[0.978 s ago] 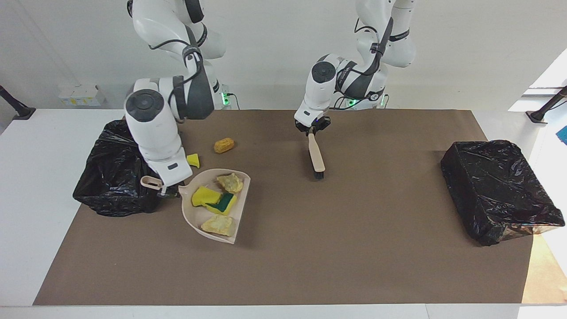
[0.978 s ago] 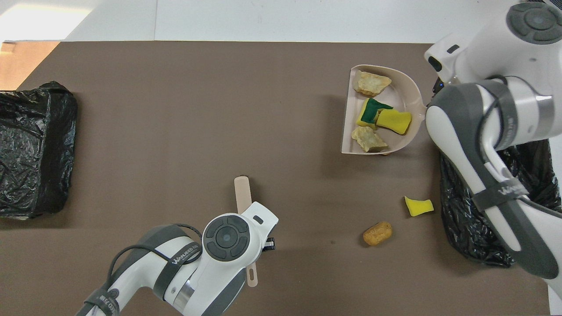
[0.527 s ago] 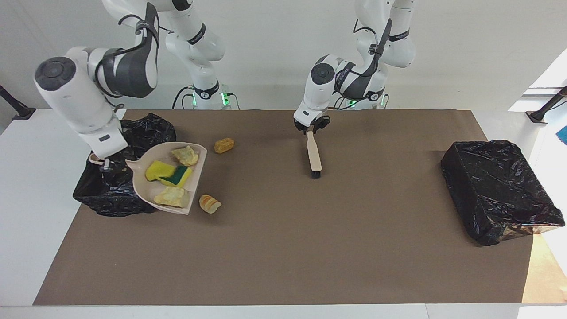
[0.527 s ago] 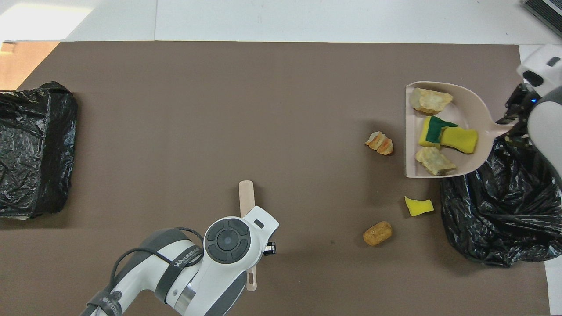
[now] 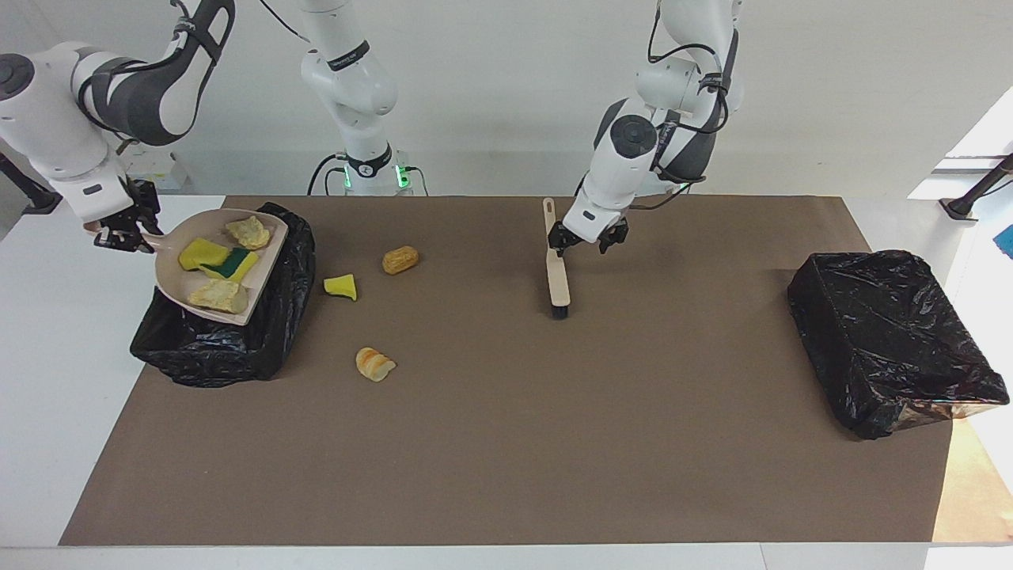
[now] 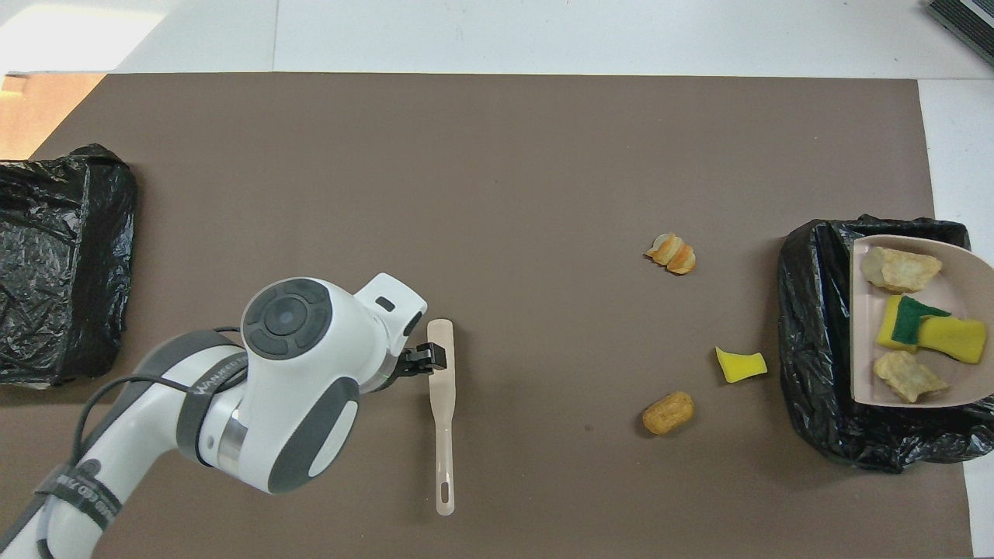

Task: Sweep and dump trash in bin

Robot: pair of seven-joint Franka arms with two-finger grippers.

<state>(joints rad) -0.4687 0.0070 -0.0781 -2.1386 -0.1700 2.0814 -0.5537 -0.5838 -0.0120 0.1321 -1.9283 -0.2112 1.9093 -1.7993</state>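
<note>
Next, I lift the dustpan's handle with my right gripper and tip the dustpan's edge into the black bin (image 6: pixel 818 326), because the sponges and bread are in the middle of the shallowly tilted dustpan (image 6: pixel 918 324).
My right gripper (image 5: pixel 127 235) is shut on the handle of the beige dustpan (image 5: pixel 169 275) and holds it roughly level over the black bin (image 5: pixel 210 352) at the right arm's end. In the pan lie a yellow sponge chunk (image 5: pixel 198 253), a yellow-and-green sponge (image 5: pixel 232 264) and two bread pieces (image 5: pixel 248 230). The pan (image 6: pixel 957 265) also shows in the overhead view over the bin (image 6: pixel 811 326). A corn-cob stub (image 5: pixel 400 259), a yellow sponge chunk (image 5: pixel 341 286) and a croissant piece (image 5: pixel 374 363) lie on the mat. My left gripper (image 5: pixel 586 238) is open, beside the beige-handled brush (image 5: pixel 556 265), which lies flat.
A second black-lined bin (image 5: pixel 890 340) stands at the left arm's end of the table. The brown mat (image 5: pixel 506 443) covers the table. The brush (image 6: pixel 443 419) lies near the robots' edge with its bristle end pointing away from them.
My right arm lifted the loaded dustpan off the mat and carried it over the bin, uncovering the croissant piece. My left gripper let go of the brush and rose beside it.
</note>
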